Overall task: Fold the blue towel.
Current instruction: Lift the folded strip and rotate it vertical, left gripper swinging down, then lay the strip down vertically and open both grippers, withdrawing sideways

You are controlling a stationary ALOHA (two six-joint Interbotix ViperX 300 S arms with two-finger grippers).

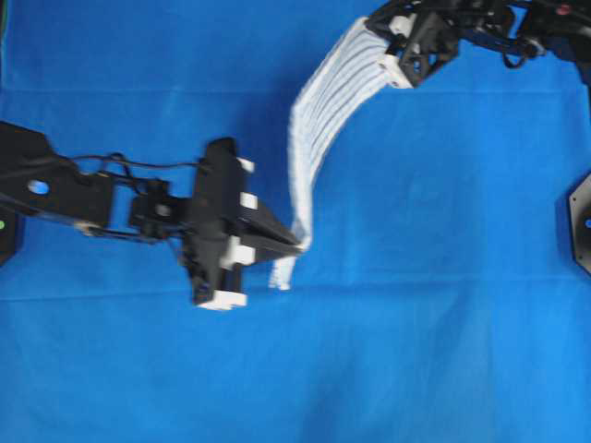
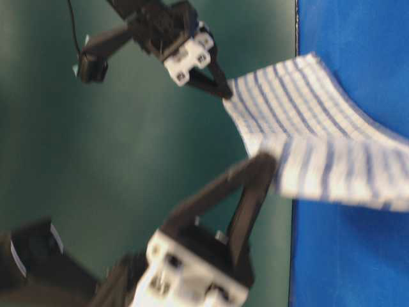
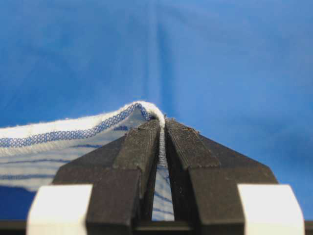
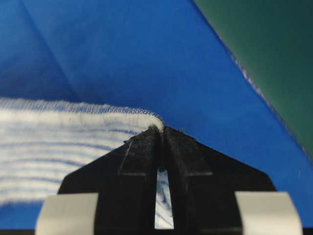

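Observation:
The blue-striped white towel's held edge (image 1: 309,129) hangs bowed and slanted, so next my left gripper swings outward while my right gripper stays nearly in place, which stretches the edge straight, and then both lower it flat (image 1: 330,171).
The towel (image 1: 323,120), white with thin blue stripes, hangs lifted off the table as a long curved band between my two grippers. My left gripper (image 1: 297,247) is shut on its lower corner near the middle of the table. The left wrist view shows the hemmed edge (image 3: 58,142) pinched at the tips of my left gripper (image 3: 163,122). My right gripper (image 1: 371,22) is shut on the far end at the top of the overhead view. In the right wrist view, cloth (image 4: 63,147) runs left from the closed tips of my right gripper (image 4: 160,129). The towel (image 2: 307,96) sags in the table-level view.
A plain blue table covering (image 1: 443,323) spreads under everything. Its edge meets a dark green backdrop (image 4: 274,49) close to the right gripper. A black arm base (image 1: 582,221) sits at the right edge.

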